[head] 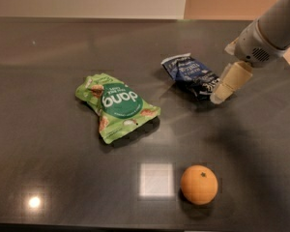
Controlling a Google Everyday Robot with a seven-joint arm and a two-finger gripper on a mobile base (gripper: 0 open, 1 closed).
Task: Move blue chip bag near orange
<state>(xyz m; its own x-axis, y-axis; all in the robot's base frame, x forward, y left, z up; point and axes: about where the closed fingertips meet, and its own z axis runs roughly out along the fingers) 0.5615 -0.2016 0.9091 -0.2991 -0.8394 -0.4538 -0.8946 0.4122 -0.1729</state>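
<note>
The blue chip bag's body (pixel 191 74) looks plump, so I expect its far end (pixel 171 62) to stick out and barely droop when I pick the bag up by the black end.
The blue chip bag (pixel 189 74) lies flat on the dark table, right of centre, with white lettering and a black end toward the right. The orange (pixel 198 184) sits near the front edge, well below the bag. My gripper (pixel 220 95) comes in from the upper right on a white arm; its cream fingertips are open above the bag's right black end, not touching it. No part of the bag is lifted.
A bright green "dang" snack bag (pixel 117 106) lies left of centre. The dark glossy table (pixel 48 168) shows a square light reflection (pixel 156 179) left of the orange. A pale wall runs along the far edge.
</note>
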